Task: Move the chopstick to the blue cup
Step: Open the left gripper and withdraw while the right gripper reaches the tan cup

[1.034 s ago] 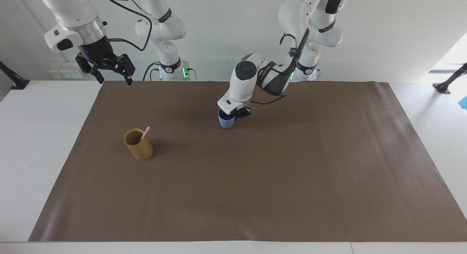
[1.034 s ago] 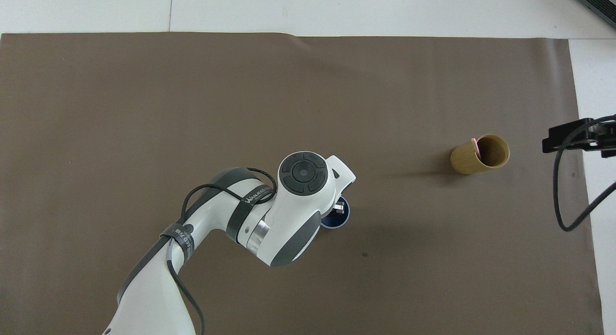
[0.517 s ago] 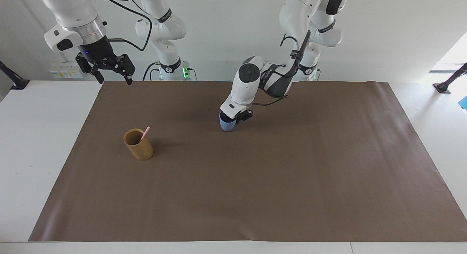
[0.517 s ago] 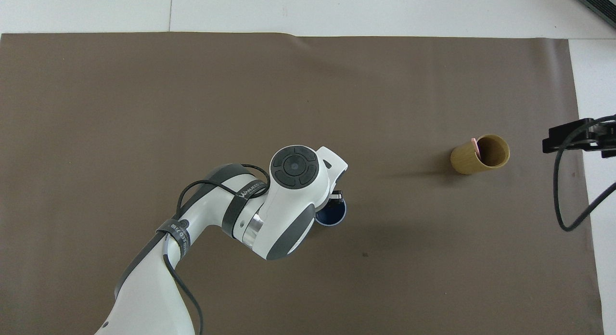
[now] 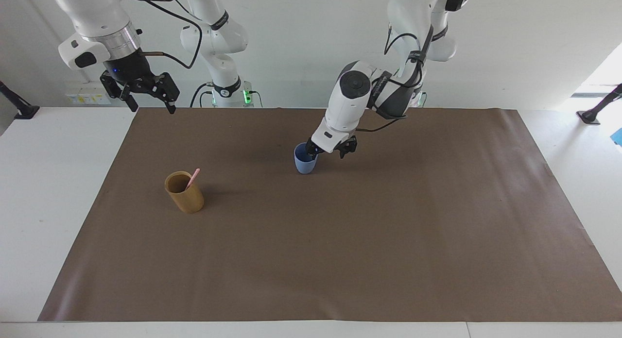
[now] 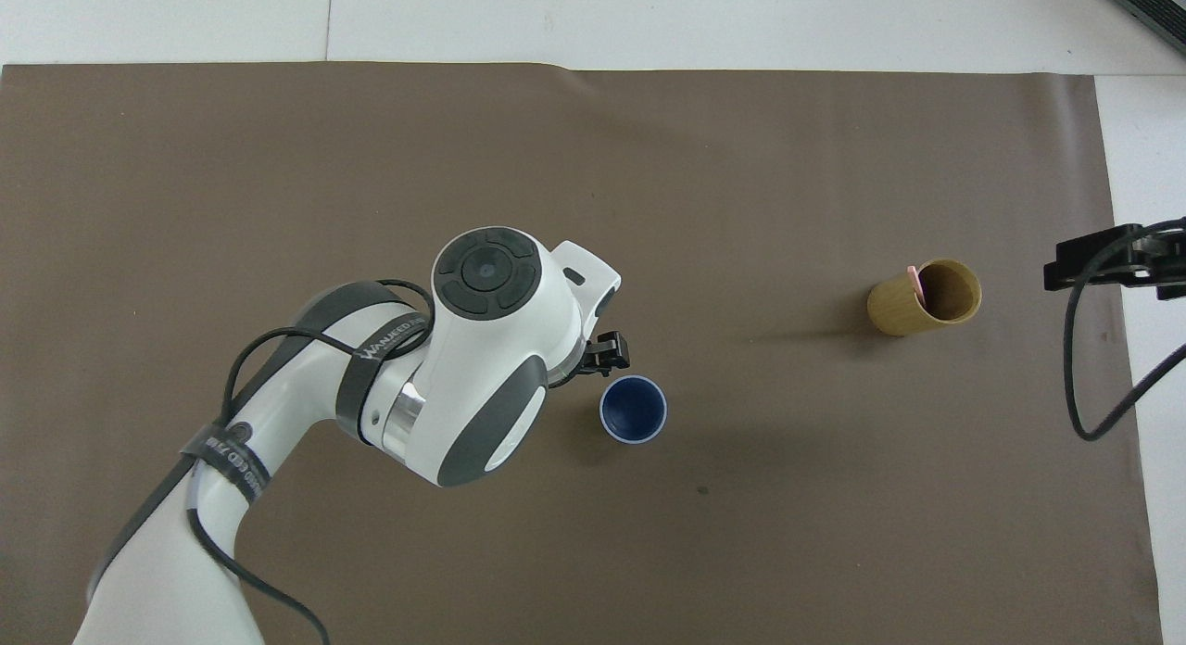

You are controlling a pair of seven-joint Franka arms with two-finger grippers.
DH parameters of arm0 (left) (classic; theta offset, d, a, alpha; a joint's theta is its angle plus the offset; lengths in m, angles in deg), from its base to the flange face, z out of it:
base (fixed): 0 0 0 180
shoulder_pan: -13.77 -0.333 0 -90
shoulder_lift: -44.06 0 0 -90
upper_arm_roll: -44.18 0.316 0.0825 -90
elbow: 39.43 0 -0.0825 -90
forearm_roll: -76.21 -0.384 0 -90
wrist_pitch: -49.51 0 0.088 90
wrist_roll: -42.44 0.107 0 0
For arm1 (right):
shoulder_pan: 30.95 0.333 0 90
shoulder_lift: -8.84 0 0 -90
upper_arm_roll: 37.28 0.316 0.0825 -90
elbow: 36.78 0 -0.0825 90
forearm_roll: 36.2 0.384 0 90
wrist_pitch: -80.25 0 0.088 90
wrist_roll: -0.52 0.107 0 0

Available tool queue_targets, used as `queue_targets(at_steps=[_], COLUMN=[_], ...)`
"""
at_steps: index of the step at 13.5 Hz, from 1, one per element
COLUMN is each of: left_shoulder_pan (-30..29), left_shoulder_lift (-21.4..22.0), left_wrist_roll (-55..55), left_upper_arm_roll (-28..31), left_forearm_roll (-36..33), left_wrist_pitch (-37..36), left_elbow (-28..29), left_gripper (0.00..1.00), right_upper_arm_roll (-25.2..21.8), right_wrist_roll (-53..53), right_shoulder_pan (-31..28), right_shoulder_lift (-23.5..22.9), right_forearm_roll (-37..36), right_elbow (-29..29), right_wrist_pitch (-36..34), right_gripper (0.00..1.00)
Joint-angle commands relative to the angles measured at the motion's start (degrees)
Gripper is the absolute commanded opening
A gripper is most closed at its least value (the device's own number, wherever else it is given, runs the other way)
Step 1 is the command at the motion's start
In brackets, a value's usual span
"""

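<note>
The left gripper crowds the blue cup's rim (image 6: 619, 384), far from the chopstick in the tan cup, so it should back away while the right gripper takes the chopstick (image 6: 915, 283).
The blue cup (image 5: 305, 162) stands upright and empty on the brown mat (image 5: 340, 241), near the middle and toward the robots; it also shows in the overhead view (image 6: 633, 410). My left gripper (image 5: 328, 152) is open and empty, raised just beside the cup's rim toward the left arm's end; in the overhead view (image 6: 607, 353) the wrist hides most of it. One pink chopstick (image 5: 193, 178) leans in the tan cup (image 5: 184, 193), also seen from overhead (image 6: 915, 284). My right gripper (image 5: 150, 106) waits open, high over the mat's corner.
The tan cup (image 6: 924, 297) stands toward the right arm's end of the mat. The right arm's black cable (image 6: 1079, 367) hangs over the mat's edge there. White table (image 5: 58, 192) surrounds the mat.
My left gripper has opened, let go of the blue cup's rim, and risen away toward the left arm's end. The cup stays standing. The right arm has not moved.
</note>
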State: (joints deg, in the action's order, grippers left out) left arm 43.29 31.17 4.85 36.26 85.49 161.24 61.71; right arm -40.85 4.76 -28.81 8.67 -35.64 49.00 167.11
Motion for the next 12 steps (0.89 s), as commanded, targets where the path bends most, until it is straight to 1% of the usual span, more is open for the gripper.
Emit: queue_targets(at_steps=[1, 2, 4, 7, 9, 10, 12], left_shoulder_pan=[-5.1, -7.4, -11.9, -18.0, -21.5, -23.9, -28.0], left_shoulder_lift=[7.0, 9.4, 12.6, 16.0, 18.5, 19.3, 20.7], left_wrist_roll=[5.5, 8.5, 12.7, 18.3, 23.5, 26.3, 32.9], left_upper_arm_roll=[-0.1, -0.1, 0.0, 0.1, 0.1, 0.1, 0.1], left_forearm_roll=[1.2, 1.2, 1.1, -0.1, -3.6, -4.3, -5.8], left_wrist_pitch=[-6.7, -9.7, -13.6, -18.3, -21.3, -22.8, -24.1], left_elbow=[1.2, 1.1, 1.1, 1.1, 1.1, 1.1, 0.0], left_gripper=[1.00, 1.00, 1.00, 1.00, 1.00, 1.00, 1.00], right_upper_arm_roll=[0.3, 0.4, 0.4, 0.4, 0.4, 0.4, 0.5], right_wrist_roll=[-0.3, -0.3, -0.3, -0.2, -0.3, -0.5, -0.9], right_shoulder_pan=[0.3, 0.7, 1.7, 3.6, 5.2, 6.8, 8.1], right_shoulder_lift=[-0.8, -2.4, -5.3, -7.1, -7.8, -7.7, -7.2], right_forearm_roll=[-1.1, -1.1, -1.6, -2.9, -4.0, -6.2, -9.7], right_elbow=[3.5, 3.8, 3.8, 5.3, 7.3, 8.7, 11.7], right_wrist_pitch=[5.8, 7.7, 10.8, 12.4, 14.6, 14.9, 16.6], right_gripper=[1.00, 1.00, 1.00, 1.00, 1.00, 0.98, 0.88])
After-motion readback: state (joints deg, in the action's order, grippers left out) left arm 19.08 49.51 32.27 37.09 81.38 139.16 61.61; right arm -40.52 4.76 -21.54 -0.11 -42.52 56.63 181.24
